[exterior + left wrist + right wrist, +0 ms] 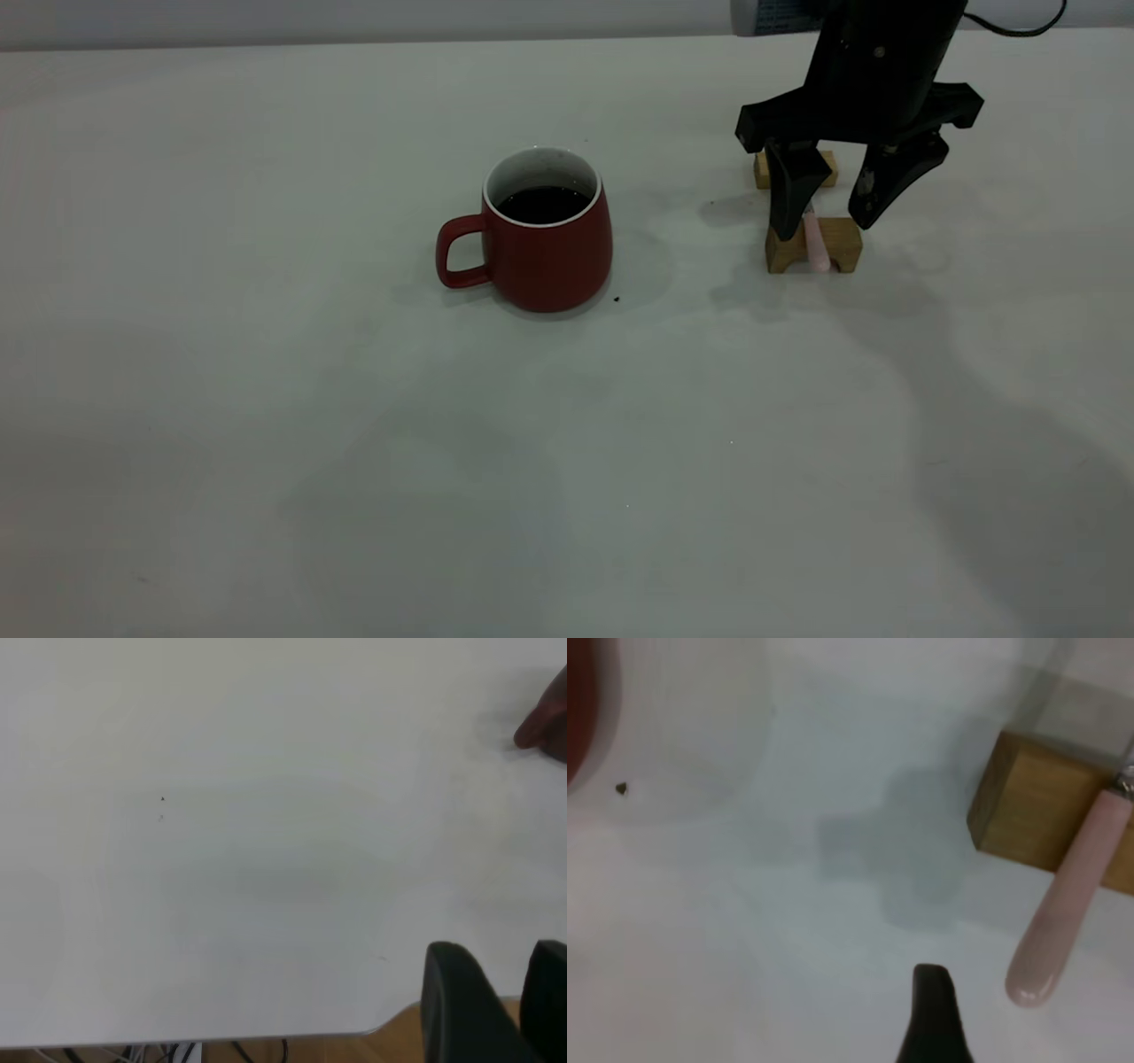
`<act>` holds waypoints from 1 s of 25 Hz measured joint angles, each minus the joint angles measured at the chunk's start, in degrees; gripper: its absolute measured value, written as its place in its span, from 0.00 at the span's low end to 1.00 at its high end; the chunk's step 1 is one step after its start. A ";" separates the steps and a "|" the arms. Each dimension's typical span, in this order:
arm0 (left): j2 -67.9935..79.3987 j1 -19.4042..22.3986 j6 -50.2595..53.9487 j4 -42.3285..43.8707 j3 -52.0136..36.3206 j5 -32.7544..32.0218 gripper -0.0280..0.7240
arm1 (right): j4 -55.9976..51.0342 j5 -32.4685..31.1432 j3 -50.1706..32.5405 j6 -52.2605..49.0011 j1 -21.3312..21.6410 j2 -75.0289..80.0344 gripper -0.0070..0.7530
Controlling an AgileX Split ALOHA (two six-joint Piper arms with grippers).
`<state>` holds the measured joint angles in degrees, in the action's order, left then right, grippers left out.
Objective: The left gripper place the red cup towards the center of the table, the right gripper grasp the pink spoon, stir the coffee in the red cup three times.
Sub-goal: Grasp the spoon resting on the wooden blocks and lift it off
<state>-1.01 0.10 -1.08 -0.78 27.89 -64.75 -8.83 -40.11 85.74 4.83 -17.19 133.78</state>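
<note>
My gripper will lift the pink spoon [818,246], and the spoon should come free and leave the wooden block where it is, because the spoon's handle only lies across the block's top.
The red cup [540,239] stands upright near the middle of the table [266,425], its handle turned to the left, with dark coffee [542,204] inside. To its right the pink spoon [815,241] rests across a tan wooden block [842,246]. My right gripper [837,208] is open and hangs just above the spoon, one finger on each side of the handle. In the right wrist view the spoon's handle [1067,912] lies beside one finger [932,1010]. My left gripper [505,957] hangs high above the table's edge, far from the cup [545,726].
A second wooden block [793,168] sits behind the first, under the right arm. A tiny dark speck [617,299] lies by the cup's base. The table's edge [266,1036] shows in the left wrist view, with the floor beyond it.
</note>
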 joint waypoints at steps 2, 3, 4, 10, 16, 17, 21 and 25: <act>0.00 0.00 0.00 0.00 0.00 0.00 0.36 | 0.00 0.43 0.07 -0.05 0.00 0.72 0.82; 0.00 0.00 0.00 0.00 0.00 0.00 0.36 | -0.02 0.70 0.07 -0.24 0.00 1.06 0.82; 0.00 0.00 0.00 0.00 0.00 0.00 0.36 | -0.07 0.91 0.07 -0.40 0.00 1.52 0.82; 0.00 0.00 0.06 0.00 0.00 0.00 0.36 | -0.01 2.24 0.11 -1.10 0.00 3.15 0.80; 0.00 0.00 0.06 0.00 0.00 0.00 0.36 | 1.90 2.98 0.11 -3.69 0.00 3.30 0.73; 0.00 0.00 0.06 0.00 0.00 0.00 0.36 | 2.72 3.01 0.11 -4.83 0.00 3.30 0.71; 0.00 0.00 0.06 0.00 0.00 0.00 0.36 | 3.99 2.95 0.11 -6.72 0.00 3.30 0.58; 0.00 0.00 0.06 0.00 0.00 0.00 0.36 | 4.05 2.95 0.11 -7.07 0.00 3.30 0.47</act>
<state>-1.01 0.10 -1.02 -0.78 27.89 -64.75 -4.78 -37.16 85.85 -2.24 -17.19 137.08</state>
